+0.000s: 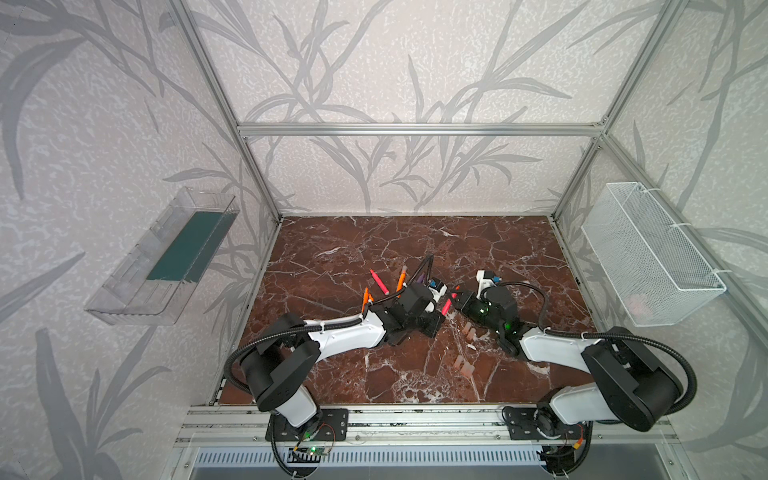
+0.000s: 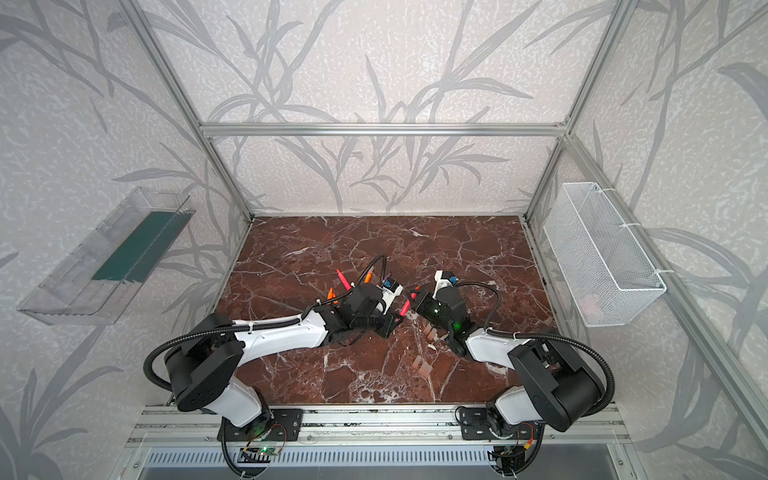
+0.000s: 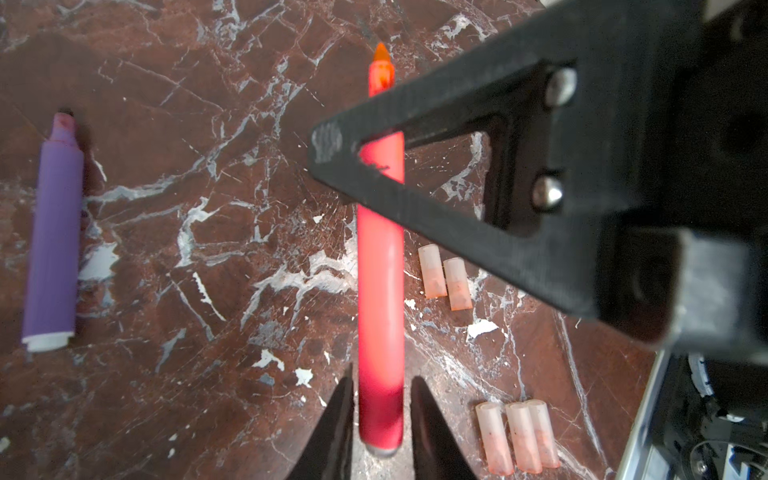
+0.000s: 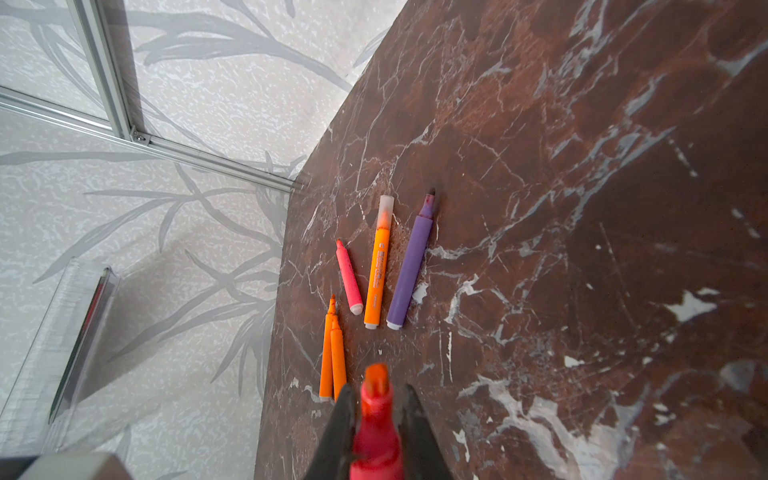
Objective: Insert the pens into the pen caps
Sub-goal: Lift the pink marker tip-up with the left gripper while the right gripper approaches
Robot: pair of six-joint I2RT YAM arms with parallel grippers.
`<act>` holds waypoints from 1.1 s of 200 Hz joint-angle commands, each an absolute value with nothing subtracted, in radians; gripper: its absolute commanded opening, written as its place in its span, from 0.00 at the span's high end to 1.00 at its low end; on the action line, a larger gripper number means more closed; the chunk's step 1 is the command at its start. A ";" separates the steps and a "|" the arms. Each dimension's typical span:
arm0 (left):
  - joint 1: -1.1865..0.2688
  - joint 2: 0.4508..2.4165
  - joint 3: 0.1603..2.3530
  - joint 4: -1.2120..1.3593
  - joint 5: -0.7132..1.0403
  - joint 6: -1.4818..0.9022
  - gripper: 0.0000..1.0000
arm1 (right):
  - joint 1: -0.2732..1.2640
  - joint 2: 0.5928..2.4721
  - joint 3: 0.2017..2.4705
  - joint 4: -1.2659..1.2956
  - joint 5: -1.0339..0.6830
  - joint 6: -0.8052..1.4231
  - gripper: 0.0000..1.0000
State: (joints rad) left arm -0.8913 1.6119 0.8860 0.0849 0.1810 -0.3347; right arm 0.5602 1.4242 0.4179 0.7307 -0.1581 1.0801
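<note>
My right gripper is covering the red-pink pen (image 3: 387, 150) behind its tip, where a cap has to go. My left gripper should grab the pen's body (image 3: 380, 304) so that the pen's tip is free.
A red-pink pen (image 3: 380, 270) hangs over the middle of the marble table (image 1: 332, 257), also seen in both top views (image 1: 447, 305) (image 2: 405, 306). My right gripper (image 4: 376, 411) is shut on it just behind its orange tip. My left gripper (image 3: 382, 415) stands open around the pen's butt end, with a thin gap on each side. Two pen caps (image 3: 444, 278) and three more (image 3: 515, 436) lie below the pen, loose on the table (image 1: 469, 332) (image 1: 463, 365). A purple pen (image 4: 409, 266), a capped orange pen (image 4: 378, 270), a pink pen (image 4: 349, 278) and two orange pens (image 4: 332, 353) lie further left.
A clear plastic tray (image 1: 166, 257) hangs on the left wall. A white mesh basket (image 1: 648, 253) hangs on the right wall with something pale pink inside. Aluminium frame posts stand at the table's corners. The left arm (image 1: 345, 332) partly covers the lying pens in both top views.
</note>
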 commanded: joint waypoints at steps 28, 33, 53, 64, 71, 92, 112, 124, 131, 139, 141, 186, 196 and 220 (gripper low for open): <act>-0.896 1.660 0.953 0.101 0.170 -0.322 0.58 | 0.617 1.374 0.423 0.733 -0.119 1.064 1.00; -0.894 1.659 0.954 0.104 0.171 -0.324 0.58 | 0.622 1.368 0.423 0.728 -0.116 1.064 1.00; -0.894 1.658 0.956 0.104 0.168 -0.321 0.58 | 0.630 1.356 0.429 0.711 -0.106 1.063 1.00; -0.894 1.659 0.956 0.118 0.168 -0.318 0.58 | 0.638 1.360 0.427 0.724 -0.099 1.062 1.00; -0.895 1.658 0.953 0.128 0.168 -0.318 0.58 | 0.641 1.366 0.426 0.732 -0.094 1.061 1.00; -0.894 1.652 0.943 0.145 0.179 -0.324 0.62 | 0.643 1.383 0.430 0.732 -0.097 1.069 1.00; -0.895 1.651 0.934 0.156 0.174 -0.328 0.73 | 0.643 1.387 0.435 0.759 -0.097 1.075 1.00; -0.894 1.650 0.929 0.162 0.171 -0.325 0.84 | 0.644 1.388 0.439 0.755 -0.095 1.075 1.00; -0.895 1.651 0.923 0.170 0.168 -0.324 0.88 | 0.646 1.390 0.436 0.760 -0.095 1.075 1.00; -0.894 1.650 0.917 0.178 0.166 -0.323 0.92 | 0.647 1.394 0.432 0.774 -0.096 1.075 1.00; -0.894 1.649 0.914 0.180 0.163 -0.324 0.93 | 0.647 1.394 0.430 0.776 -0.097 1.075 0.99; -0.880 1.610 0.852 0.209 0.109 -0.355 1.00 | 0.646 1.345 0.434 0.663 -0.101 1.024 0.40; -0.873 1.595 0.826 0.217 0.078 -0.362 1.00 | 0.647 1.301 0.445 0.557 -0.087 0.986 0.33; -0.846 1.554 0.750 0.256 0.039 -0.402 1.00 | 0.647 1.181 0.453 0.297 -0.029 0.921 0.31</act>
